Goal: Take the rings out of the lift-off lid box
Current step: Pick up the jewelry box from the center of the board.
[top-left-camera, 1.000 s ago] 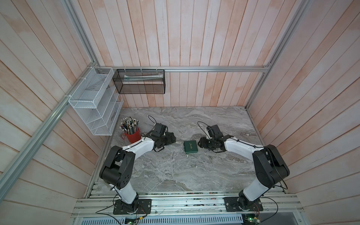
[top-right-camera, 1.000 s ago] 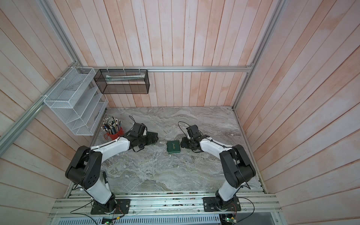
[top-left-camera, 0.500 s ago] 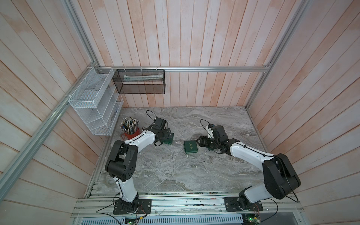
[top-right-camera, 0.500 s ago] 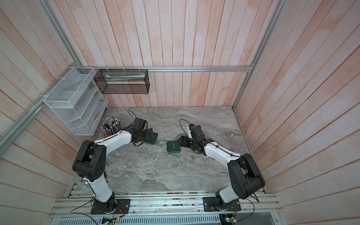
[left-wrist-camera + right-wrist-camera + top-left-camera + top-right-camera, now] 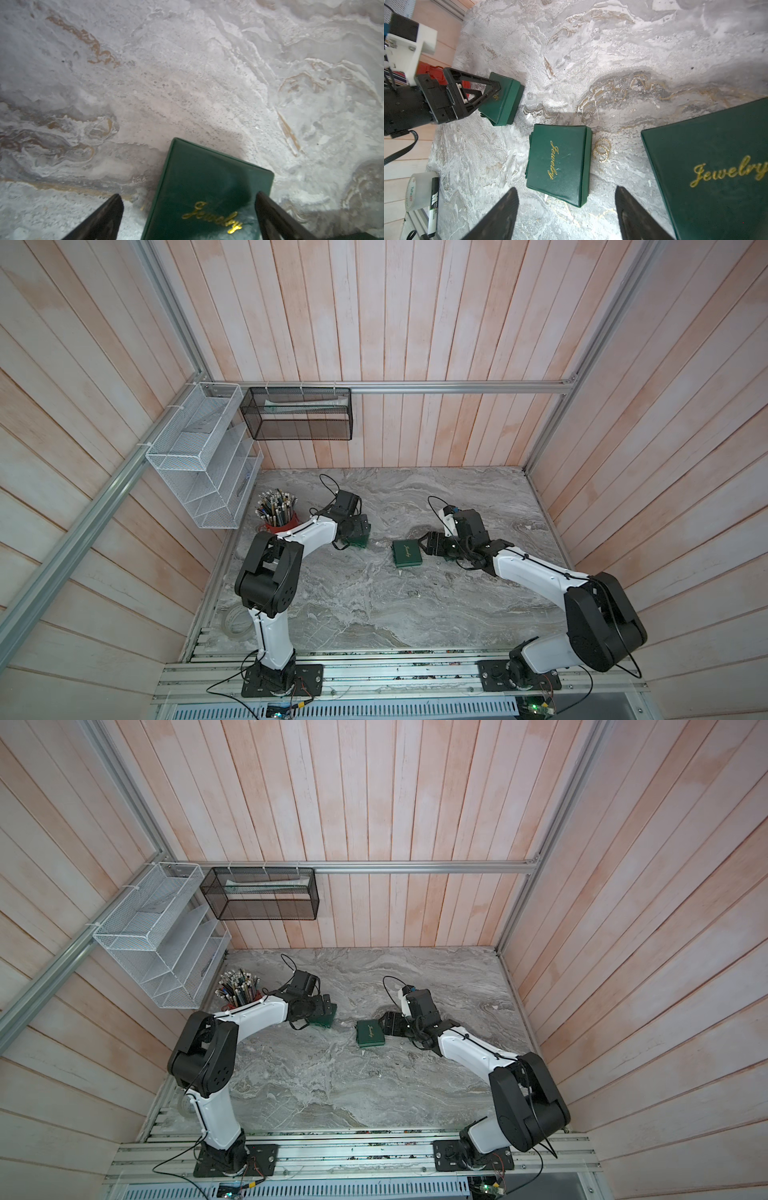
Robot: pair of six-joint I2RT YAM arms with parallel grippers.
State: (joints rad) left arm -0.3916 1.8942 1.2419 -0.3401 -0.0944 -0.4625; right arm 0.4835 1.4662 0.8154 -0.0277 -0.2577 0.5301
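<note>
The small box (image 5: 508, 100) sits beyond the middle box from my right gripper, so next my left gripper grips its sides (image 5: 159, 194) and brings it toward my right gripper.
Three green "Jewelry" boxes lie on the marble table, all with lids on; I cannot tell which is the lift-off lid box. My left gripper (image 5: 360, 531) (image 5: 190, 207) is open and straddles the small box (image 5: 357, 540) (image 5: 207, 187), which sits nearer one finger. The middle box (image 5: 406, 552) (image 5: 369, 1033) (image 5: 558, 164) lies just ahead of my open right gripper (image 5: 428, 546) (image 5: 565, 188), nothing held. Thin twisted rings (image 5: 601, 149) lie on the table between the middle box and the big box (image 5: 716, 166). A small white scrap (image 5: 546, 197) sits by the middle box's near edge.
A red cup of pencils (image 5: 277, 518) stands behind the left arm. A white wire rack (image 5: 203, 460) and a black mesh basket (image 5: 297, 414) hang on the walls. A tape roll (image 5: 415, 191) and a marker (image 5: 433, 207) lie at the front left rail.
My right jaws have spread wider and that arm's elbow has swung out to the right. The left arm's elbow moved forward over the table. The boxes have stayed put.
</note>
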